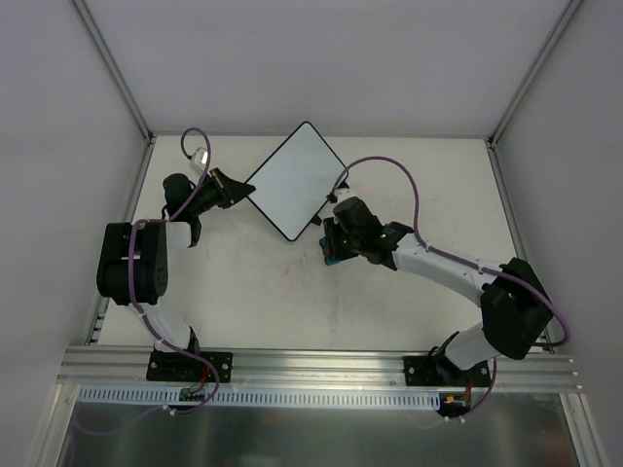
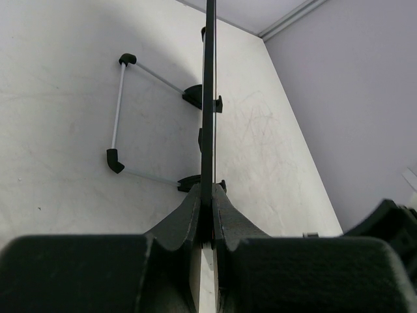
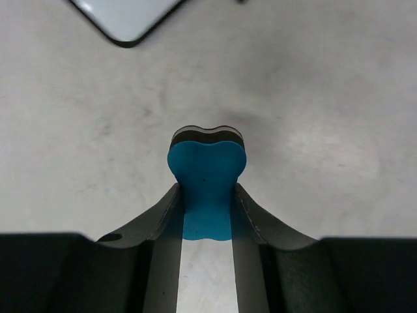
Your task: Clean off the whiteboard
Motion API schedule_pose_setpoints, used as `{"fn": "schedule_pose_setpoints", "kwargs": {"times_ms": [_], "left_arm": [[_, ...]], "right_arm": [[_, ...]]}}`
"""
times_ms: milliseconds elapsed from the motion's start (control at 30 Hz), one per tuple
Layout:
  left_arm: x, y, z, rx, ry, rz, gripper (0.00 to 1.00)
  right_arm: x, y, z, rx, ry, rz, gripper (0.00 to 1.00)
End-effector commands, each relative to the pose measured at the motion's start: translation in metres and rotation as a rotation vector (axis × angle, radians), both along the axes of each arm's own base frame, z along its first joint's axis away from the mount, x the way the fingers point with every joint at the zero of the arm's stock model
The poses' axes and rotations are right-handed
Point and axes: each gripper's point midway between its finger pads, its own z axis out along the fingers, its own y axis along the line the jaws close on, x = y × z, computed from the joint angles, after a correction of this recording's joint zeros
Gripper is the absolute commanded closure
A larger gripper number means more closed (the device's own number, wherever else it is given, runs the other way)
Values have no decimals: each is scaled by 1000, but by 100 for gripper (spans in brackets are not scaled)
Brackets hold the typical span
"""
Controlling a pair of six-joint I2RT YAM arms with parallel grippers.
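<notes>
The whiteboard's face (image 1: 299, 180) is clear of marks, so I should go on moving the blue eraser with my right gripper to the open tabletop (image 1: 378, 280) and let it go there.
The whiteboard (image 1: 295, 181) is a white board with a thin black rim, turned like a diamond at the back middle of the table. Its face shows no marks in the top view. My left gripper (image 1: 243, 188) is shut on its left corner. In the left wrist view the whiteboard (image 2: 208, 98) runs edge-on out of the left gripper (image 2: 210, 195), with a wire stand (image 2: 117, 111) hanging off one face. My right gripper (image 1: 333, 248) sits just in front of the board's near-right edge, shut on a blue eraser (image 3: 207, 176). The board's corner (image 3: 127, 19) lies ahead of the right gripper (image 3: 207, 195), apart from the eraser.
Grey walls with metal posts (image 1: 117, 68) close the table at the back and sides. An aluminium rail (image 1: 321, 365) carrying both arm bases runs along the near edge. Faint scratch marks (image 2: 254, 124) show on the tabletop (image 1: 292, 302).
</notes>
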Motion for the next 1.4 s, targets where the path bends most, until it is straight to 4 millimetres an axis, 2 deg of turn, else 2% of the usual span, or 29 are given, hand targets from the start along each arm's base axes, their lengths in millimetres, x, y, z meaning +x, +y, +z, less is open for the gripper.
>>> {"fn": "schedule_pose_setpoints", "kwargs": {"times_ms": [0,100,200,367,400,500,600,700,733,800,833,867,900,1033,1200,1233,1300,1367], "left_arm": [[-7,-11,-4,-3,-3,-70,100],[-7,-11,-3,-4,-6,-70,100],[-7,-11,-3,-5,-7,-71,100],[-7,-10,-4,-6,-3,-70,97],[-7,-11,-3,-6,-4,-71,97],[-8,-10,-4,-6,-3,-70,96],[-7,-9,-4,-8,-2,-68,96],[-7,-9,-4,-10,-1,-68,96],[-7,-9,-4,-10,-3,-69,96],[-7,-9,-4,-12,-3,-71,96],[-6,-9,-4,-12,-3,-69,96],[-7,-9,-3,-12,-3,-71,96],[-7,-8,-3,-10,-4,-66,95],[-8,-8,-4,-10,-6,-66,82],[-8,-7,-5,-14,-1,-61,76],[-8,-7,-4,-14,-3,-61,76],[-8,-6,-4,-15,-3,-58,66],[-8,-6,-4,-14,-8,-55,62]], "right_arm": [[12,-65,-9,-113,37,-151,100],[28,-107,-18,-164,58,-280,100],[37,-125,-27,-169,90,-335,100],[46,-140,-42,-247,110,-369,99],[45,-141,-52,-272,136,-368,99],[44,-138,-67,-286,190,-353,98],[42,-136,-73,-287,214,-351,97],[41,-136,-76,-286,222,-354,88],[40,-136,-76,-288,223,-353,76],[40,-136,-75,-285,221,-352,65],[40,-137,-74,-286,218,-354,55],[40,-138,-73,-287,214,-355,51],[40,-138,-73,-286,214,-356,48],[40,-137,-73,-287,214,-351,41],[39,-138,-71,-284,208,-357,34],[40,-138,-69,-282,202,-359,26],[40,-141,-67,-285,192,-368,15],[40,-142,-62,-282,175,-376,12]]}}
